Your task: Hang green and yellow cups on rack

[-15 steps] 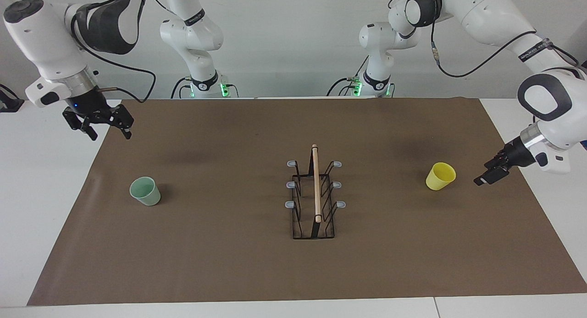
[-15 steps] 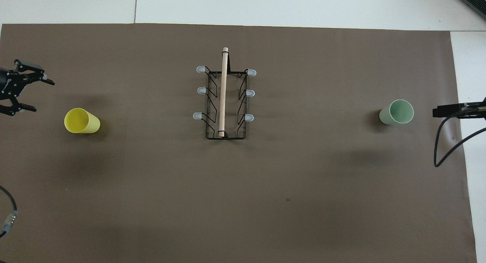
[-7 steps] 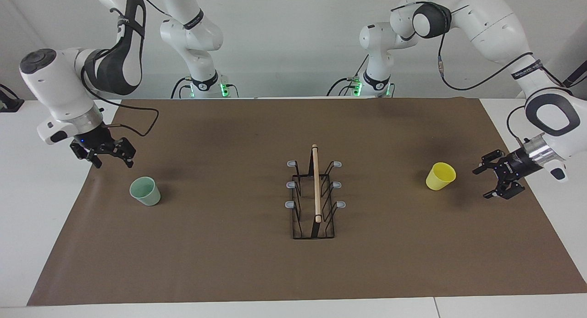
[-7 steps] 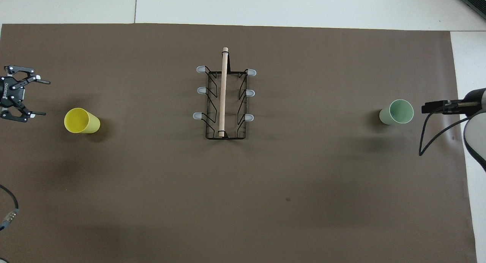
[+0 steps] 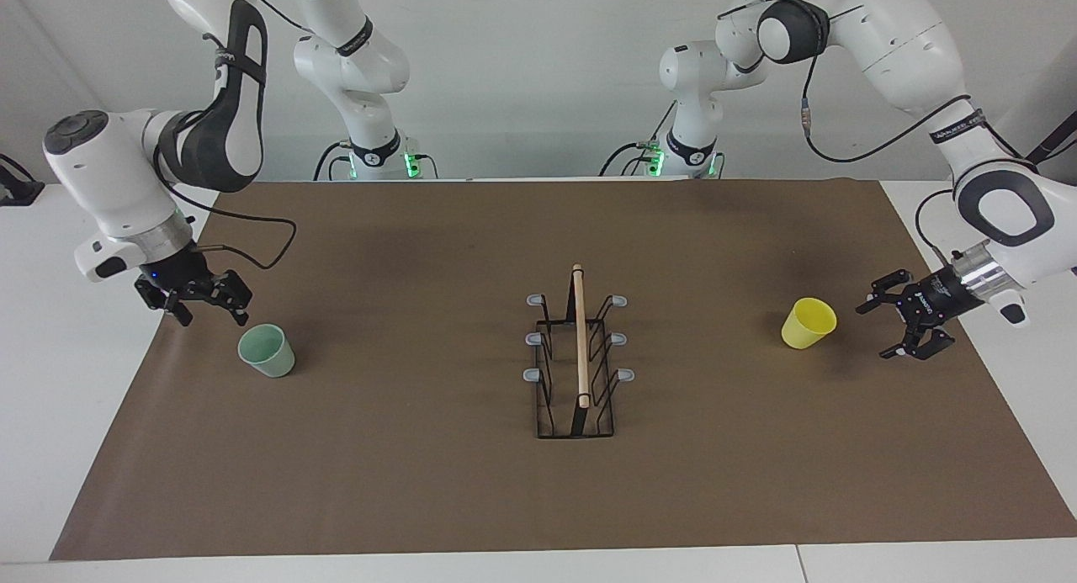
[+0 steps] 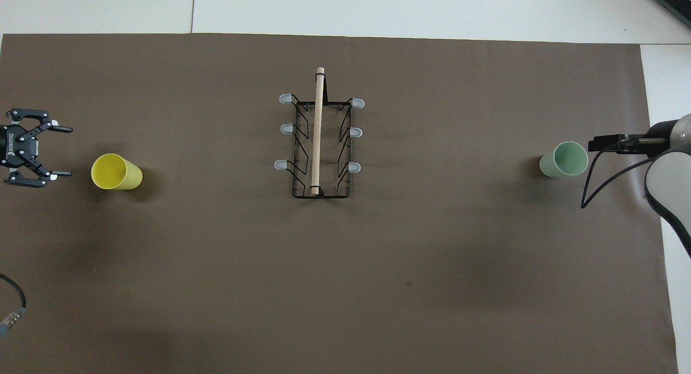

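Note:
My right arm is folded back over the mat's outer edge (image 6: 648, 114) to face the green cup. My right gripper should move back and come in from the rack's side (image 6: 532, 161).
The pale green cup (image 5: 267, 350) (image 6: 564, 159) stands upright on the brown mat toward the right arm's end of the table. My right gripper (image 5: 214, 318) (image 6: 594, 144) hangs low beside it, open, a small gap from the rim. The yellow cup (image 5: 809, 322) (image 6: 116, 171) stands upright toward the left arm's end. Beside it my left gripper (image 5: 873, 332) (image 6: 63, 151) is low and open, its jaws turned toward the cup and not touching it. The black wire rack (image 5: 579, 356) (image 6: 318, 142) with a wooden rod and grey-tipped pegs stands mid-table, bare.
A brown mat (image 5: 421, 482) covers most of the white table. A black cable (image 6: 594, 185) loops from the right arm's wrist over the mat's edge near the green cup.
Both grippers have come down and in toward their cups, the right beside the green one, the left beside the yellow one. The left gripper has also turned at the wrist. Cups and rack are unmoved.

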Controlling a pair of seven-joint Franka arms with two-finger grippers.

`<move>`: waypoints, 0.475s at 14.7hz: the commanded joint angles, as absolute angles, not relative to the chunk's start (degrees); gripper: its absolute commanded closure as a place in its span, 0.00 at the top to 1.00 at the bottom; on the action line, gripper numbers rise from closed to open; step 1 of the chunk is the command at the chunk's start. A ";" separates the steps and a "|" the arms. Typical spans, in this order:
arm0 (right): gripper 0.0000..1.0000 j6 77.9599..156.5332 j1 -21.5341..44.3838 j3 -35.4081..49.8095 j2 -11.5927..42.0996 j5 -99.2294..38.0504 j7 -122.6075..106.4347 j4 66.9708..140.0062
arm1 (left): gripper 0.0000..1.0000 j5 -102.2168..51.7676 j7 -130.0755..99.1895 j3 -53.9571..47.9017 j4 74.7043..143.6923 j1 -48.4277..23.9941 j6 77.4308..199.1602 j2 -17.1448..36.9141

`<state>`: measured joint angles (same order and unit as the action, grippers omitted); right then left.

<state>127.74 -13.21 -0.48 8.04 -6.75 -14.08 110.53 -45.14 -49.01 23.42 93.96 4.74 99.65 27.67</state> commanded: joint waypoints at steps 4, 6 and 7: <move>1.00 127.97 -16.00 -0.09 9.32 -17.58 -25.66 107.40 | 1.00 -55.19 -46.85 23.55 110.73 3.69 103.35 20.48; 1.00 128.14 -14.95 -0.26 9.40 -16.62 -25.58 107.40 | 1.00 -55.46 -46.67 23.55 111.36 3.69 104.50 20.13; 1.00 127.97 -13.98 -0.26 9.23 -13.13 -25.49 107.75 | 1.00 -55.63 -46.50 23.55 112.14 3.69 105.11 20.04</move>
